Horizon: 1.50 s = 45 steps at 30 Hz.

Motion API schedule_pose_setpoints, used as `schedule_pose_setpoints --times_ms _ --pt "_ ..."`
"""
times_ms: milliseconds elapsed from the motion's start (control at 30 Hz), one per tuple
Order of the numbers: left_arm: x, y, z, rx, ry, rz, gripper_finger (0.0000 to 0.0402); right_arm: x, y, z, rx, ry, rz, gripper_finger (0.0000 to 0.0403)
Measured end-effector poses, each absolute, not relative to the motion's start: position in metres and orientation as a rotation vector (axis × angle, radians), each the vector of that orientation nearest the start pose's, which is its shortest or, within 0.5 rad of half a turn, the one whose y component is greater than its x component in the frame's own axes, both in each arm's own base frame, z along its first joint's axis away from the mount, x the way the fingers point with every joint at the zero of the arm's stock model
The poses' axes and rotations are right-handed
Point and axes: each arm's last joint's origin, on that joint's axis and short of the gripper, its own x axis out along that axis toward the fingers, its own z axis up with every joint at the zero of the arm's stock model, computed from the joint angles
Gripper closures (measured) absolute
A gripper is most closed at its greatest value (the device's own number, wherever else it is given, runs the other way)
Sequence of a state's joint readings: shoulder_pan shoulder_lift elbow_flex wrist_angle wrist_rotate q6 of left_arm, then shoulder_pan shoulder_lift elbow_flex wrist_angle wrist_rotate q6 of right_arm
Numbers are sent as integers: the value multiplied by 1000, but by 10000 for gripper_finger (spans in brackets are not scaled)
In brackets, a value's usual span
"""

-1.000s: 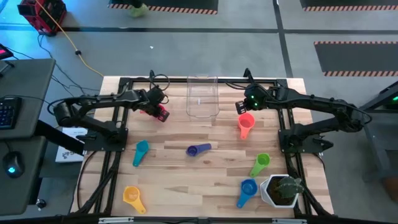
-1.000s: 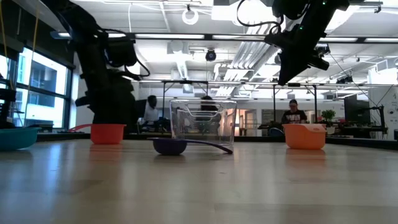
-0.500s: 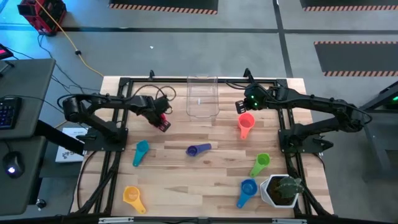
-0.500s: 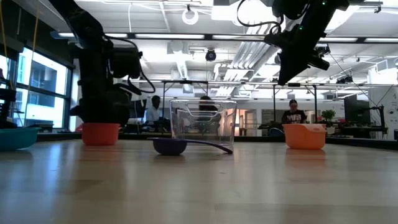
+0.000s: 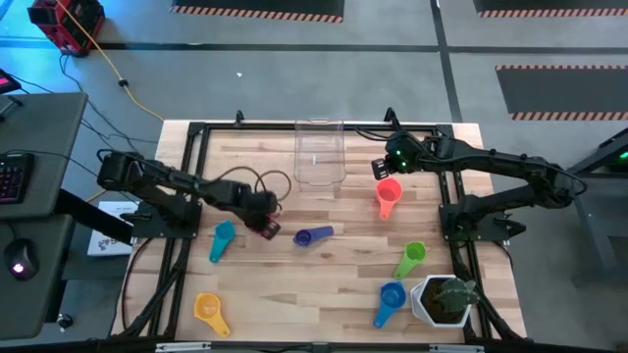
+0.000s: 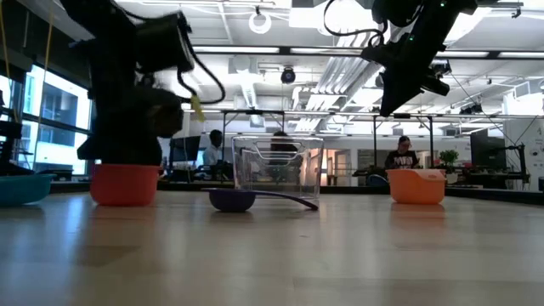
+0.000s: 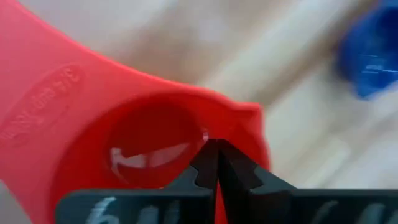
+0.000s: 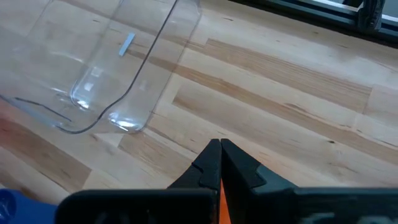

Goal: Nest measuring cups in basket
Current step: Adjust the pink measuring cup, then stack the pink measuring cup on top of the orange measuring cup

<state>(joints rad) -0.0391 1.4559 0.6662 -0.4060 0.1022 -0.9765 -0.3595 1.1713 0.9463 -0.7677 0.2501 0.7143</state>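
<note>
My left gripper grips the red-pink cup's rim beside its spout. Next, I put the cup down and take its handle before lifting it toward the orange cup.
My left gripper is shut on a red-pink measuring cup, just left of the purple cup. My right gripper hangs shut above the bowl end of a salmon-orange cup, which stands on its base right of the clear basket. It touches nothing. The teal, yellow-orange, green and blue cups lie on the table toward its near side. My left gripper pinches the red-pink cup's wall at the rim, one finger inside the bowl and one outside. The fingers come from above, slanting in from the table's left. The cup hangs upright, low over the wood; whether its base touches, I cannot tell.
A white pot with a green plant stands at the near right corner beside the blue cup. The basket sits at the middle of the far edge. Bare wood lies between the purple cup and the orange cup. People sit in the room beyond the table.
My left gripper has carried the red-pink cup from beside the basket's left side toward the table's near edge and to the right, ending close to the purple cup. Its hold stayed shut throughout.
</note>
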Motion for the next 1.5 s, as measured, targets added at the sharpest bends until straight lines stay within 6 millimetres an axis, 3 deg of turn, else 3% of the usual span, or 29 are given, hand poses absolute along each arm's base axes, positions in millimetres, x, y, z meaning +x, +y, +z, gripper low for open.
schedule_pose_setpoints --times_ms 200,367,467,567,700,800,900,1033,1267,1367,1500 --pt "255 -44 151 -1011 1008 380 401 205 -85 270 674 769 -887 403" --pt "272 -57 158 -1026 953 311 401 205 -85 270 676 769 -884 403" --pt "284 -50 182 -953 911 265 401 206 -85 270 676 767 -884 403" --pt "282 -35 212 -832 920 253 401 205 -85 270 676 768 -884 403" --pt "260 -16 251 -616 911 275 401 206 -84 270 713 765 -864 403" --pt "236 -4 261 -466 920 301 401 209 -80 270 809 777 -758 403" --pt "220 5 257 -421 932 240 401 220 -66 270 866 811 -581 403" --pt "209 6 237 -490 950 87 401 237 -40 267 844 836 -415 403" --pt "187 -9 212 -783 961 159 388 241 -11 258 816 895 -476 403" --pt "178 -18 202 -935 858 186 363 238 -5 257 800 912 -510 403" --pt "170 -26 172 -1147 741 246 309 237 -4 257 789 921 -506 403"
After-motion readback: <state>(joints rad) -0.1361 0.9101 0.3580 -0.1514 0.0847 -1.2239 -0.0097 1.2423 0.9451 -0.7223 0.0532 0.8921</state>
